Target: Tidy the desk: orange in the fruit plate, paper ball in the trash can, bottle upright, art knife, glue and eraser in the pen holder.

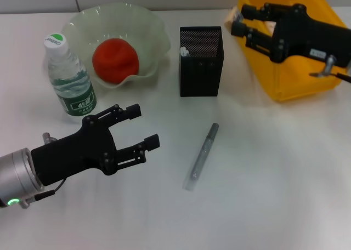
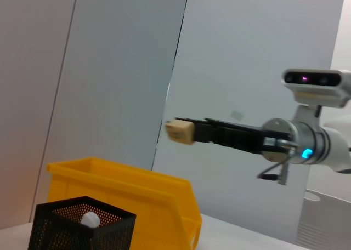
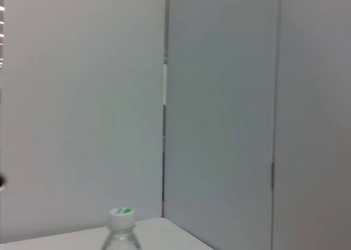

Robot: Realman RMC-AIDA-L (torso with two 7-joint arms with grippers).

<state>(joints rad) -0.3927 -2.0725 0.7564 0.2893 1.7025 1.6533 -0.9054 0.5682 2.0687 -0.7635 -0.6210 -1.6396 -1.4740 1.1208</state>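
Observation:
My right gripper is holding the eraser at my fingertips [image 1: 230, 19] higher than the pen holder's rim. It should go on moving until the eraser is hanging over the pen holder's opening [image 1: 201, 41].
The orange [image 1: 114, 61] lies in the fruit plate [image 1: 156, 28] at the back left. Beside it the bottle [image 1: 68, 77] stands upright; its cap also shows in the right wrist view [image 3: 122, 214]. The pen holder [image 1: 201, 63] stands mid-desk, with a white tip [image 1: 185, 51] inside that seems to be the glue's cap. The art knife [image 1: 201, 155] lies flat in front of the holder. My right gripper [image 1: 237, 21] hovers at the trash can's [image 1: 296, 80] left edge, shut on the eraser [image 2: 180, 132]. My left gripper [image 1: 145, 125] is open, low, left of the knife. A bit of what seems to be a white paper ball shows in the trash can.
The white desk [image 1: 274, 179] stretches bare to the front right. The trash can [image 2: 126, 195] rises behind the pen holder [image 2: 82, 225] in the left wrist view. Grey wall panels stand behind the desk.

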